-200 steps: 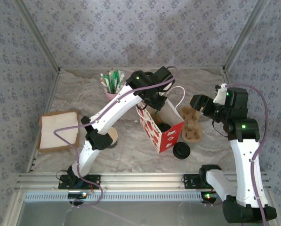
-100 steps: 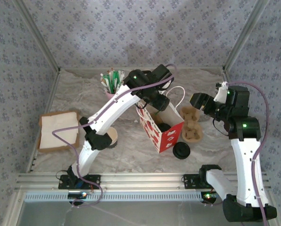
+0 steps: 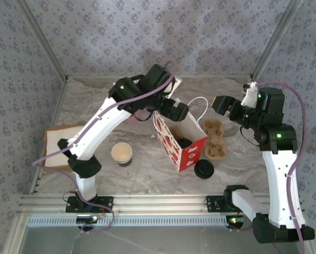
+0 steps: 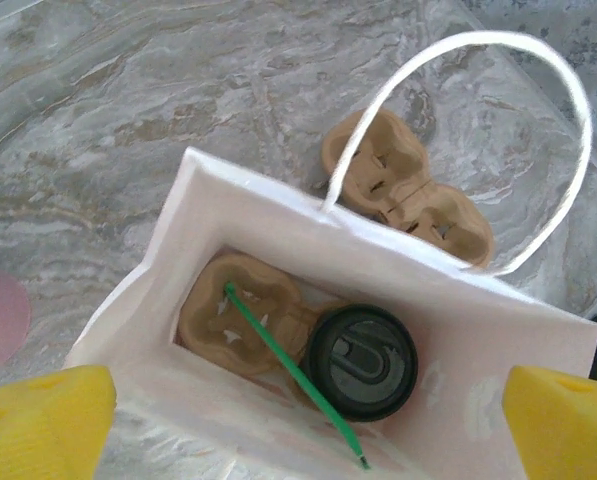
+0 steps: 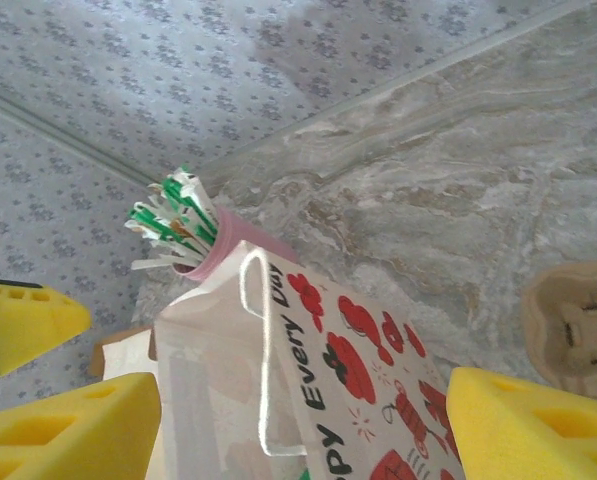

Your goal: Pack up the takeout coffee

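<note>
I keep moving my left gripper toward the white napkins (image 3: 59, 139) until its fingers close on the top napkin, since the green stick (image 4: 290, 366) lies free inside the bag.
The takeout coffee (image 3: 122, 154), a black-lidded cup, stands inside the red-and-white bag, and a small open paper cup with a cream inside stands on the table left of the bag (image 3: 181, 143). My left gripper (image 3: 174, 111) hangs over the bag's far rim, open and empty. Its wrist view looks straight down between its yellow fingertips (image 4: 38, 420) into the bag (image 4: 278, 215). Inside lie a cardboard cup carrier (image 4: 236, 308), a black-lidded cup (image 4: 363, 360) and a green stick (image 4: 293, 375). My right gripper (image 3: 222, 104) hovers right of the bag, open, with the bag (image 5: 378, 400) showing below its jaws.
A loose black lid (image 3: 204, 170) lies in front of the bag. A second cardboard carrier (image 3: 215, 140) lies to its right. A pink cup of sticks (image 5: 193, 235) stands behind the bag. White napkins on a brown tray (image 3: 65, 145) sit at the left.
My left gripper has opened above the bag. The left arm has swung up and to the left, uncovering the paper cup. The right arm has barely moved.
</note>
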Robot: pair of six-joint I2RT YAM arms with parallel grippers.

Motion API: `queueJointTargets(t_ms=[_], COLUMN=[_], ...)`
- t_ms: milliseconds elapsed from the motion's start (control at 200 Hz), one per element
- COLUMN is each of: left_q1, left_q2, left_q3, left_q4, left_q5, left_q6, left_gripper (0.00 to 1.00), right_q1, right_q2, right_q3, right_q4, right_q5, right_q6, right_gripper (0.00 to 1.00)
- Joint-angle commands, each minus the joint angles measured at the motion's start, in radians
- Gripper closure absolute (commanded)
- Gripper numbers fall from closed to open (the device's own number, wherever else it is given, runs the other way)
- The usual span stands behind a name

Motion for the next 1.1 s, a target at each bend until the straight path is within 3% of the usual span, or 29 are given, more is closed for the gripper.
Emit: queueJointTargets(t_ms=[0,230,505,874,1094], left_q1=[0.033,0.158,0.434,0.823,0.965], left_q2=[-0.132,-0.437,-0.702,-0.807,-0.81], left_q3=[-0.14,-0.512,-0.851,-1.137,-1.22], left_q4=[0.146,0.336,0.411,0.424,0.368], left_q5=[-0.028,-0.068,-0.01,0.062,-0.048], left_q6=[-0.039,-0.135,-0.255,-0.385,-0.475], left_gripper=[0.0,0.0,0.01,0.0,0.02], right_q1=[0.034,0.204,0.43,0.716,0.84], right_q2=[0.025,0.107,0.248,0.586,0.758], right_q3=[0.067,0.167,0.272,0.579,0.741], right_q4=[0.014,0.043,0.066,0.008,-0.082], right_q5=[-0.037,0.004,0.073,0.126,0.183], right_q6=[-0.025,-0.041,-0.066,-0.137,-0.21], right_gripper=[0.22,0.22,0.22,0.22,0.22])
